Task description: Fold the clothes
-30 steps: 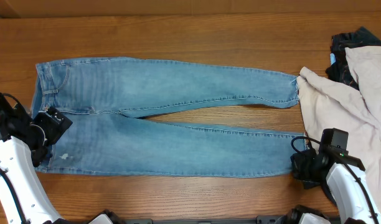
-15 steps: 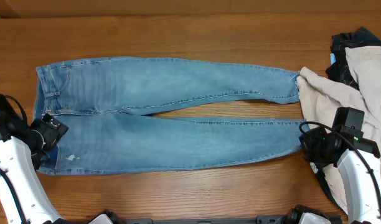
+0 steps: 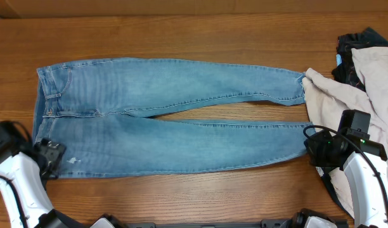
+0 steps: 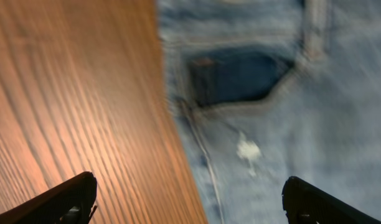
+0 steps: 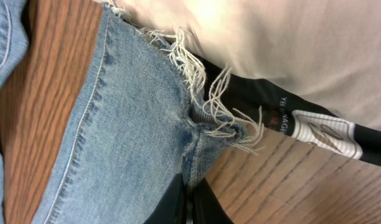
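Observation:
The near leg's hem (image 3: 306,143) alone is in my right gripper, so next my left gripper pinches the loose waist corner (image 3: 40,135) before folding that leg over the far one.
The light-blue jeans (image 3: 168,95) lie flat on the wooden table (image 3: 181,31), waist to the left and both legs running right. My left gripper (image 3: 53,158) hovers open at the waist's near corner. In the left wrist view the left gripper (image 4: 190,205) straddles the jeans' edge (image 4: 290,143), one finger over wood and one over denim beside a small white worn spot (image 4: 248,150). My right gripper (image 3: 310,142) is shut on the frayed hem of the near leg. The right wrist view shows the right gripper (image 5: 192,202) pinching a ridge of the jeans' hem (image 5: 134,124).
A cream-beige garment (image 3: 371,88) is heaped at the right edge over a dark patterned cloth (image 3: 352,44), touching both hems. In the right wrist view the cream garment (image 5: 271,37) and a dark cloth with a white label (image 5: 315,130) lie just beyond the hem.
The left gripper has drawn back off the waistband toward the front edge. The right gripper carried the near hem farther from the front edge, straightening that leg, then held still.

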